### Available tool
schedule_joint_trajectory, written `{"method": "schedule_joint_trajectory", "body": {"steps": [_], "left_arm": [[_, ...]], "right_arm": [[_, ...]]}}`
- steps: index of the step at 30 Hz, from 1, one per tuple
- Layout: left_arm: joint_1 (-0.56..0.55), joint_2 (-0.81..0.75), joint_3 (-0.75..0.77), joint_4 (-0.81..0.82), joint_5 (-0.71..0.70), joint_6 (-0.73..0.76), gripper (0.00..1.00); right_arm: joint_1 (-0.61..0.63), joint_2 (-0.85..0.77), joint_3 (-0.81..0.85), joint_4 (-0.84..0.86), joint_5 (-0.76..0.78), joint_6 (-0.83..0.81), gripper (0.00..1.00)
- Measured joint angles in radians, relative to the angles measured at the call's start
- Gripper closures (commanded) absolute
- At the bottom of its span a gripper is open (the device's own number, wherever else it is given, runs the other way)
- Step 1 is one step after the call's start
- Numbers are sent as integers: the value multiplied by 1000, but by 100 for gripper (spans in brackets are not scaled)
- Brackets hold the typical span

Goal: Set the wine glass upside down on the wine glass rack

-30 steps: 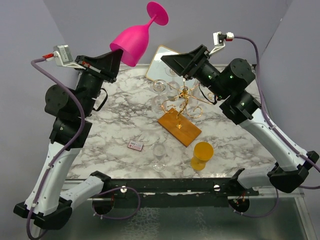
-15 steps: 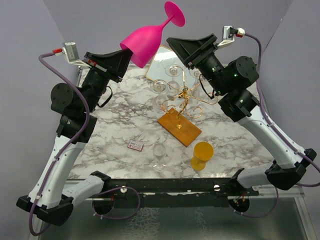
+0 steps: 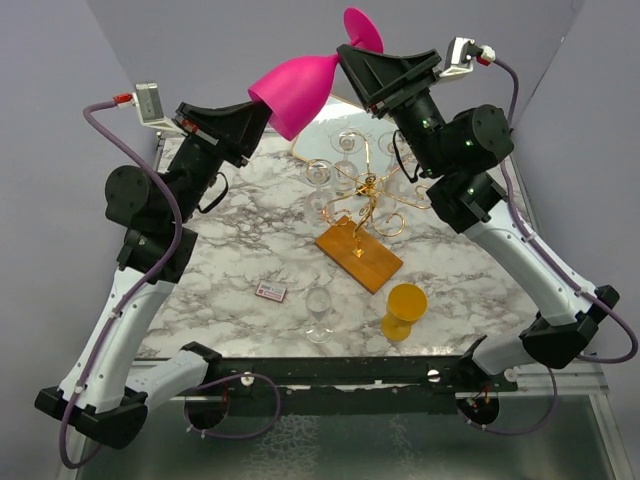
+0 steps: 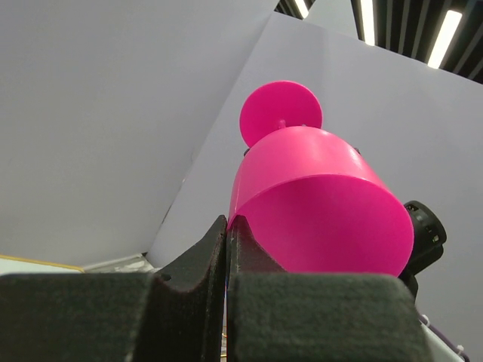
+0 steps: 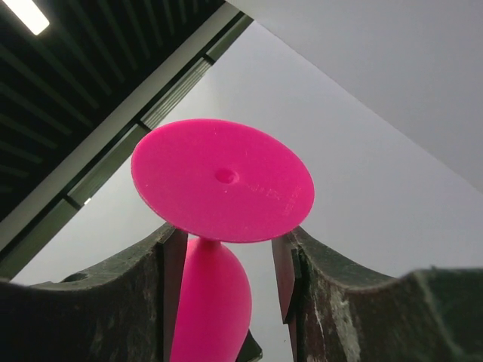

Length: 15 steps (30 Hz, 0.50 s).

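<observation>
My right gripper should hold the wine glass's stem while my left gripper, now on the bowl's rim (image 3: 268, 112), takes hold of the foot (image 3: 363, 30) before the wine glass is hung.
A bright pink wine glass (image 3: 300, 88) is held high above the back of the table, tilted with its foot up and to the right. My left gripper (image 3: 262, 112) is shut on the bowl's rim (image 4: 235, 219), one finger inside and one outside. My right gripper (image 3: 345, 60) is open, with a finger on each side of the stem just below the round foot (image 5: 223, 181); a gap shows on the right side. The wine glass rack (image 3: 368, 195), gold wire on an orange-brown wooden base (image 3: 360, 258), stands mid-table below, with clear glasses (image 3: 320, 175) hanging on it.
An orange glass (image 3: 404, 308) and a clear glass (image 3: 319, 312) stand near the front edge. A small card (image 3: 271, 291) lies to their left. A gold-framed mirror (image 3: 318, 125) lies at the back, partly hidden by the pink glass.
The left arm swung the pink glass right and tilted it flatter. The right gripper rose from over the rack to the glass's stem, under the foot.
</observation>
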Motion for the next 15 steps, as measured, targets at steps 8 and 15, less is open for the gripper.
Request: {"method": "schedule_joint_trajectory", "body": {"steps": [8, 15], "left_arm": [[0, 2, -42, 24, 26, -4, 100], [0, 2, -56, 31, 39, 3, 91]], "right_arm": [[0, 33, 13, 11, 3, 64, 70], [0, 39, 13, 23, 3, 106, 98]]}}
